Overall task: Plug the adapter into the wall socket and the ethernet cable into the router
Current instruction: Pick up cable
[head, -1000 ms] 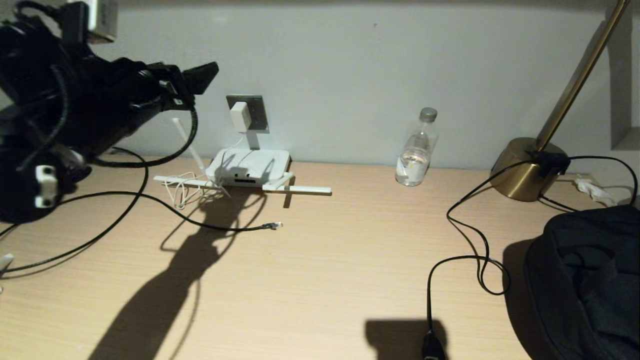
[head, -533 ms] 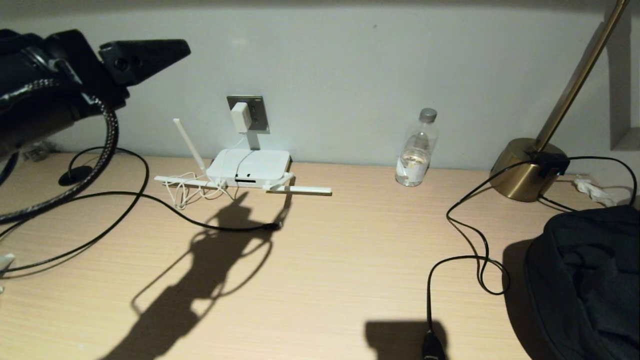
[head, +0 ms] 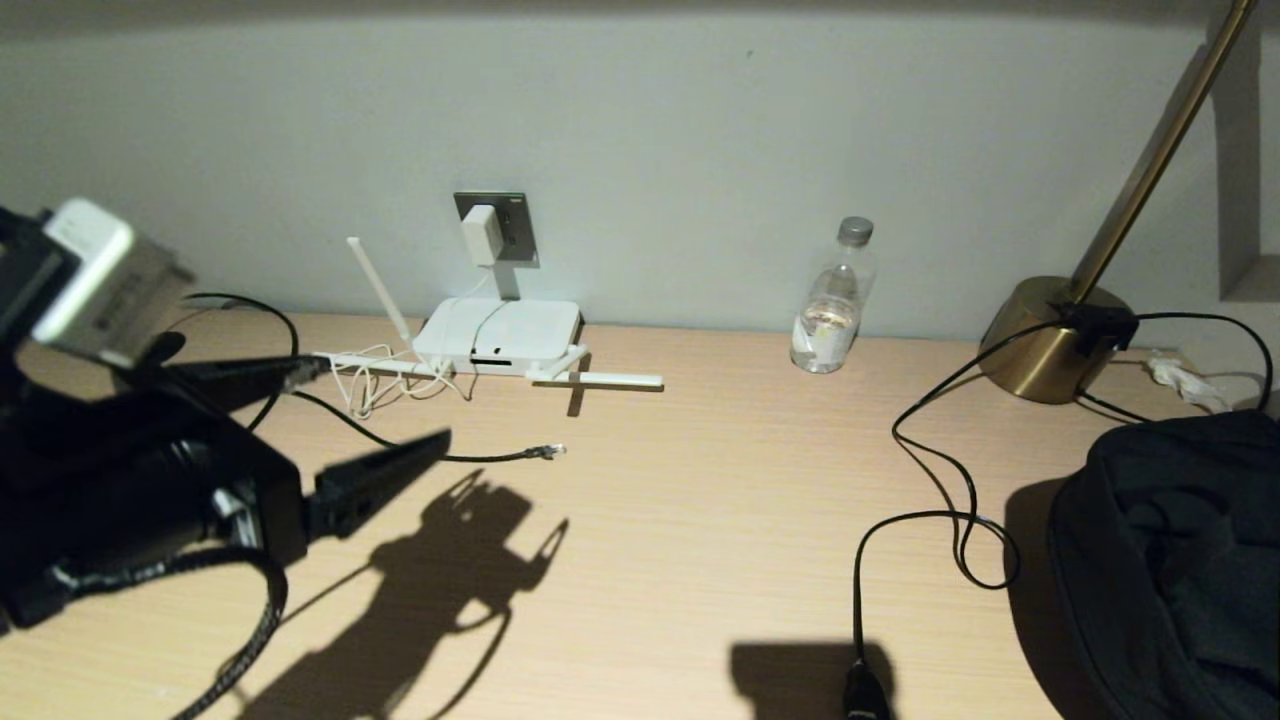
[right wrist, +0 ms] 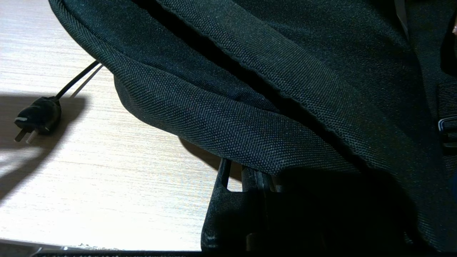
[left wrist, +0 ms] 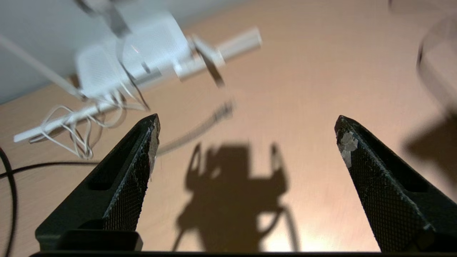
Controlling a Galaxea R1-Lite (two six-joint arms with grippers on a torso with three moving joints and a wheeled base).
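Note:
The ethernet cable (left wrist: 180, 139) runs at a slant under one open finger, so the robot's left gripper should turn to line up with the cable and pinch it just behind its clear connector (head: 525, 455).
The white adapter (head: 480, 234) sits in the grey wall socket (head: 512, 222), and its thin white cord drops to the flat white router (head: 498, 335) below. The black ethernet cable (head: 470, 458) lies on the table, its clear connector (head: 547, 452) loose in front of the router. My left gripper (head: 385, 401) hovers low at the left with its jaws wide open and empty, pointing toward the cable (left wrist: 200, 125) and router (left wrist: 132, 53); the fingertips (left wrist: 152, 123) are apart from both. My right gripper (right wrist: 250, 173) is shut and tucked under the black bag.
A water bottle (head: 832, 300) stands by the wall. A brass lamp base (head: 1050, 340) is at the right, its black cord (head: 940, 480) looping to a plug (head: 865, 690) at the front edge. A black bag (head: 1170, 560) fills the right front corner. White cord tangles (head: 375, 380) beside the router.
My left arm has swung down from high near the wall to low over the table's left front, jaws open throughout. The adapter stays in the socket.

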